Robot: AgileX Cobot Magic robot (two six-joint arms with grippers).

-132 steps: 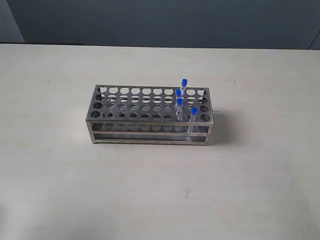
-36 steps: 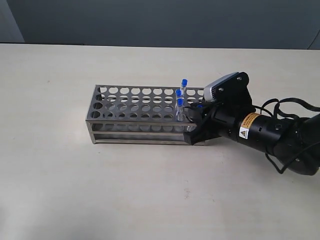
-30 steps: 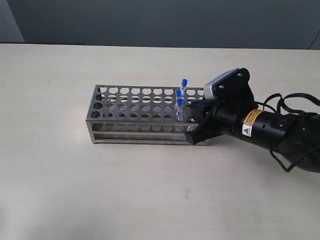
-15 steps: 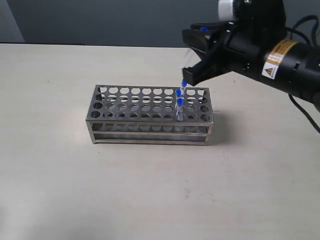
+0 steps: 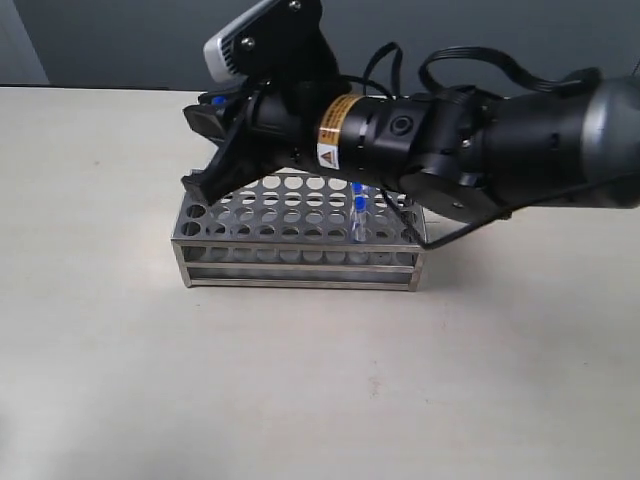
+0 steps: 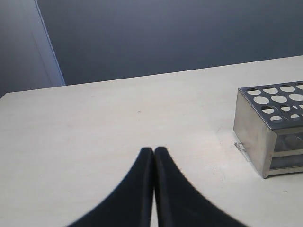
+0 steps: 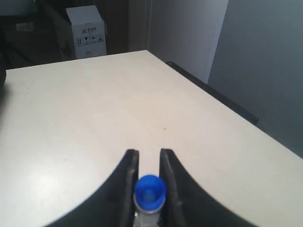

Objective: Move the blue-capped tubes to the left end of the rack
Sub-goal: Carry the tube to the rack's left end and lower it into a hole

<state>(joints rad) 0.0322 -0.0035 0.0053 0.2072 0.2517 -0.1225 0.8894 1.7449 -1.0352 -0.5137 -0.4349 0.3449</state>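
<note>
The robot's right gripper is holding the tube by its blue cap (image 7: 150, 191), and the rack's corner hole (image 5: 190, 228) below is empty, so the gripper keeps moving down until the tube stands there.
The steel rack (image 5: 300, 262) stands mid-table; its end also shows in the left wrist view (image 6: 265, 127). My right gripper (image 5: 203, 145) reaches across and hovers over the rack's left end, shut on a blue-capped tube whose cap (image 5: 217, 101) peeks out above the fingers. In the right wrist view the gripper (image 7: 148, 152) has that cap (image 7: 150, 191) pinched between its jaws. Three more blue-capped tubes (image 5: 358, 215) stand near the rack's right end, partly hidden by the arm. My left gripper (image 6: 154, 150) is shut and empty, low over the table, away from the rack.
The right arm's black body (image 5: 450, 140) spans the rack's back and right side. The beige table (image 5: 300, 380) spreads around the rack. A white cardboard box (image 7: 86, 32) sits beyond the table's far edge in the right wrist view.
The right gripper lifted the blue-capped tube out of the rack's right end, then swung leftward and lower to hover over the left end. The left gripper stays out of the exterior view.
</note>
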